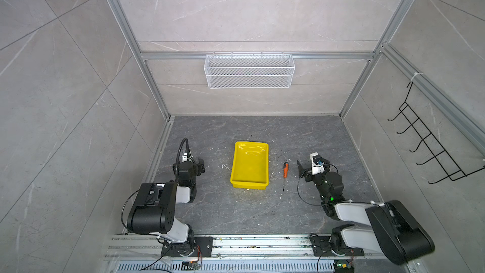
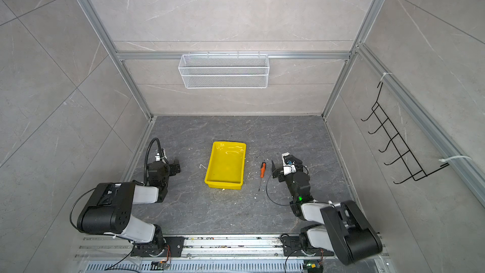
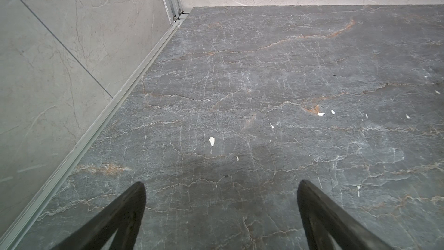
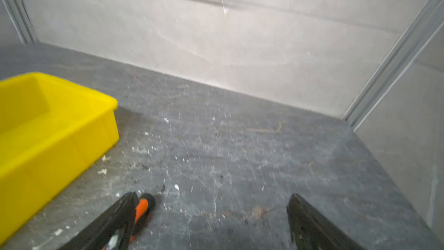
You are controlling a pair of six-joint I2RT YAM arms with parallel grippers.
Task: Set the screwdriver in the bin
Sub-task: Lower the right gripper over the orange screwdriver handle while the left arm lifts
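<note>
My right gripper needs to tip down over the handle [image 2: 263,169] first, because the screwdriver's orange handle [image 1: 286,169] is outside its fingers, which point toward the back wall.
The screwdriver [image 1: 285,168] [image 2: 262,168], with an orange handle and a thin dark shaft, lies flat on the dark floor just right of the bin [image 1: 249,172] [image 2: 225,169]. The bin is a shallow yellow tray and it is empty. My right gripper [image 1: 311,164] [image 2: 284,165] [image 4: 213,197] is open, a short way right of the screwdriver. In the right wrist view the screwdriver's handle [image 4: 141,209] shows beside one fingertip, partly hidden behind it, and the bin [image 4: 48,128] is off to the side. My left gripper [image 1: 200,165] [image 2: 176,166] [image 3: 221,185] is open over bare floor, left of the bin.
A white wire mesh basket [image 1: 249,72] hangs on the back wall. A black wire hook rack [image 1: 433,143] is on the right wall. White flecks litter the floor around the bin. Walls and aluminium posts close in the floor on three sides.
</note>
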